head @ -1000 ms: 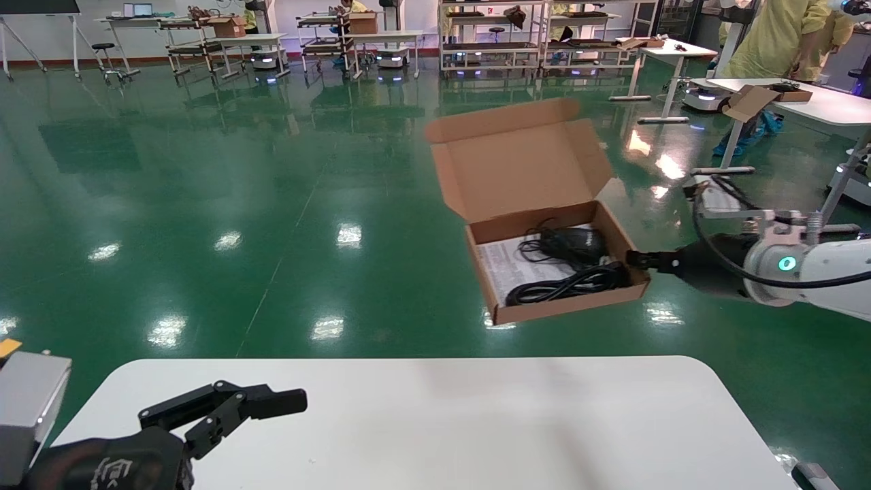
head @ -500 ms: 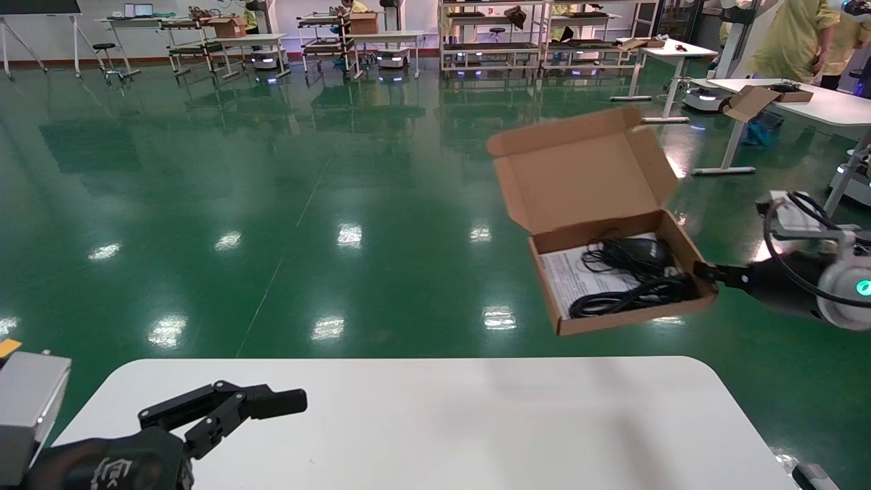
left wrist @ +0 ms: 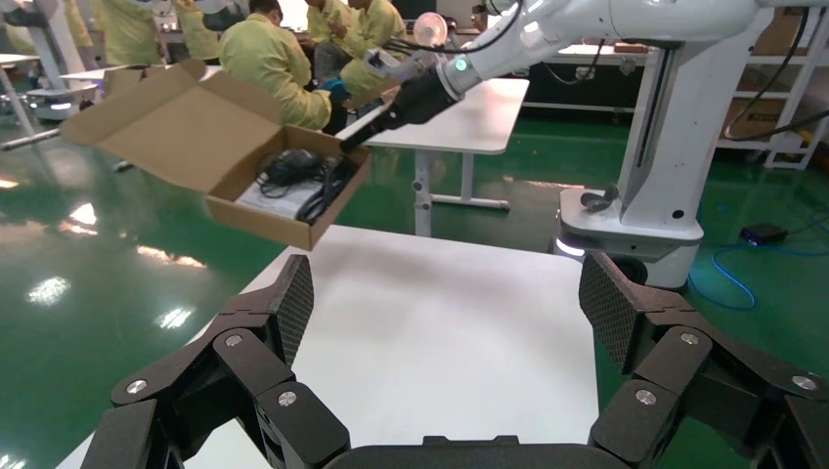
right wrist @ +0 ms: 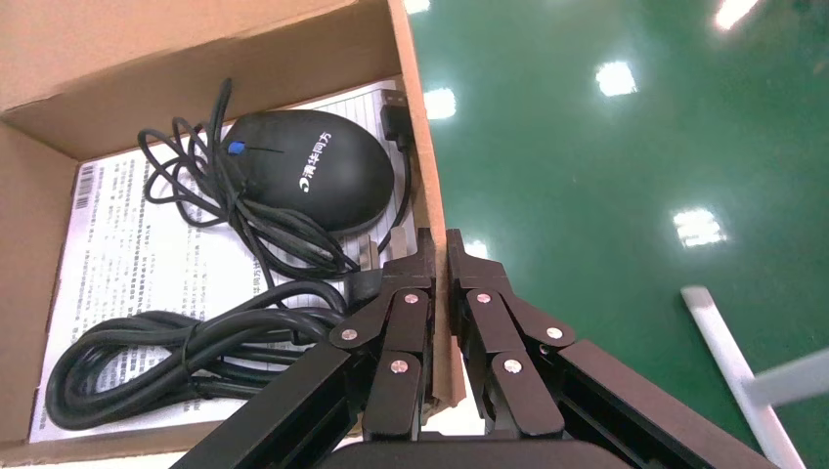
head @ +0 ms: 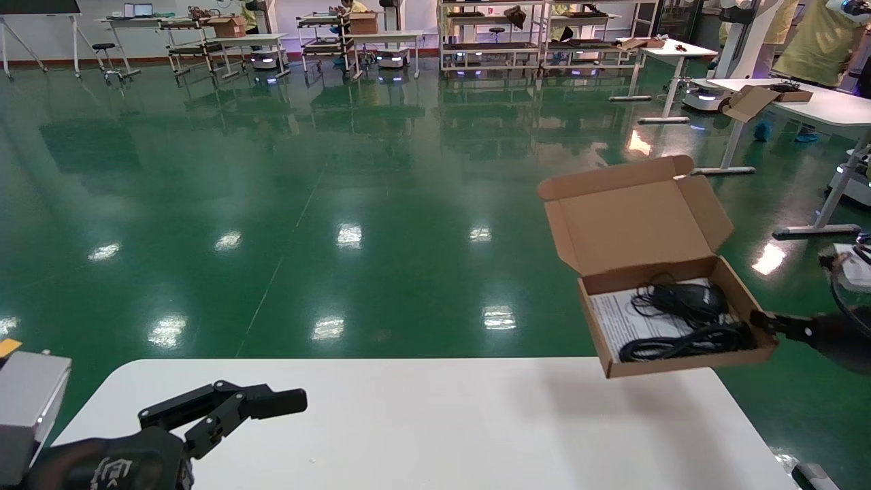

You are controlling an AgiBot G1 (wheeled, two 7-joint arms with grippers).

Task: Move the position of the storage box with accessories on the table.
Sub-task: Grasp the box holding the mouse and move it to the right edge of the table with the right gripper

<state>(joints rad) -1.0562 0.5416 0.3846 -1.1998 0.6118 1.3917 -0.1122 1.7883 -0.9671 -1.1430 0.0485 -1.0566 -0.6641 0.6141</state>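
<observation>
My right gripper is lowering the storage box (head: pixel 674 325), open side up, over the white table's clear corner (head: pixel 674 412). The gripper should keep lowering the storage box until it rests there, then let go.
The brown cardboard storage box (head: pixel 674 367) hangs in the air over the far right corner of the white table (head: pixel 422 429), lid flap open. My right gripper (head: pixel 757 320) is shut on its right side wall (right wrist: pixel 430 195), one finger inside and one outside. Inside lie a black mouse (right wrist: pixel 303 171), a coiled black cable (right wrist: pixel 176 357) and a white printed sheet (right wrist: pixel 127 264). The box also shows in the left wrist view (left wrist: pixel 283 210). My left gripper (left wrist: pixel 445 308) is open and empty, parked over the table's near left corner (head: pixel 224 408).
Green floor lies beyond the table's far edge. Other white tables (head: pixel 810 102), shelf carts (head: pixel 490 34) and people in yellow (head: pixel 816 41) stand far off. A white robot base (left wrist: pixel 645 195) stands by the table's right side.
My right gripper has carried the box right and down, from over the floor beyond the table to just above the table's far right corner. The left arm has not moved.
</observation>
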